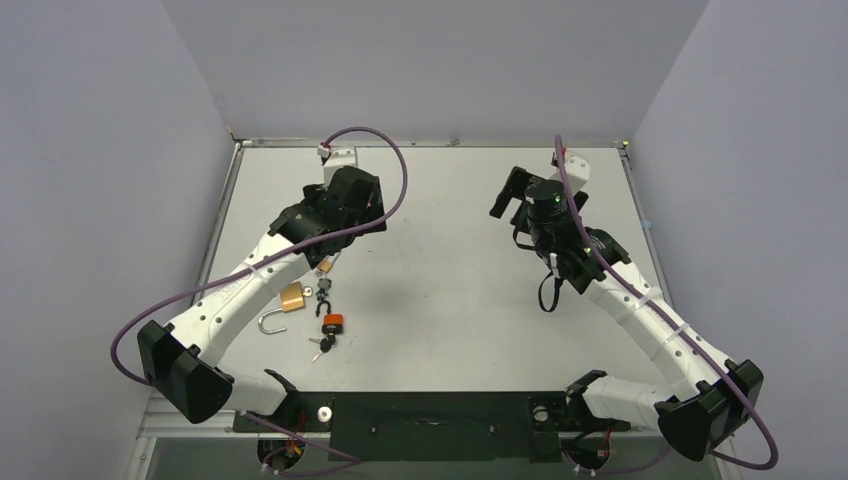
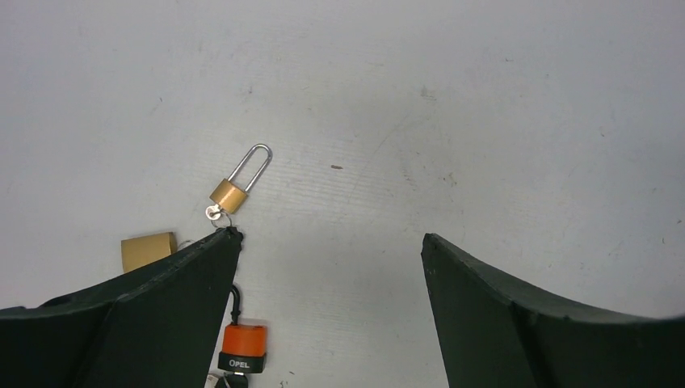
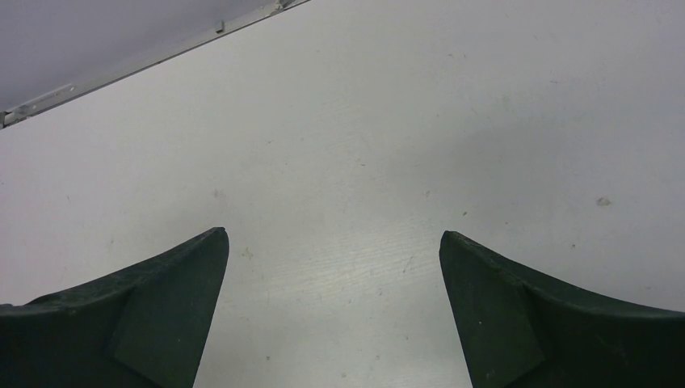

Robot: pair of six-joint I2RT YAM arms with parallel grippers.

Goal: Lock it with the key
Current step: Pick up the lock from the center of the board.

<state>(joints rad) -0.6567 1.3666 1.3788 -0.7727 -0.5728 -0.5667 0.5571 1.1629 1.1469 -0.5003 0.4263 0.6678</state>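
Note:
The orange padlock's sides (image 1: 341,325) are clear of the brass padlocks. My left gripper should go toward the orange body (image 1: 333,321) next and close once its fingers are on both sides of it.
A small brass padlock (image 2: 229,196) with a long silver shackle lies on the table, a small silver key (image 2: 213,212) at its base. It lies just beyond my left gripper's left fingertip. A larger brass padlock (image 1: 292,296) lies with its shackle swung open. An orange padlock (image 2: 244,346) with a black "OPEL" band lies near my left finger, dark keys (image 1: 322,343) by its base. My left gripper (image 2: 331,237) hangs open above bare table, holding nothing. My right gripper (image 3: 331,233) is open too, far off at the right, over bare table.
The grey table (image 1: 450,300) is walled by grey panels, with a metal rim (image 3: 145,58) along its far edge. Both arms' purple cables loop above the table. The black base bar (image 1: 430,415) runs along the near edge.

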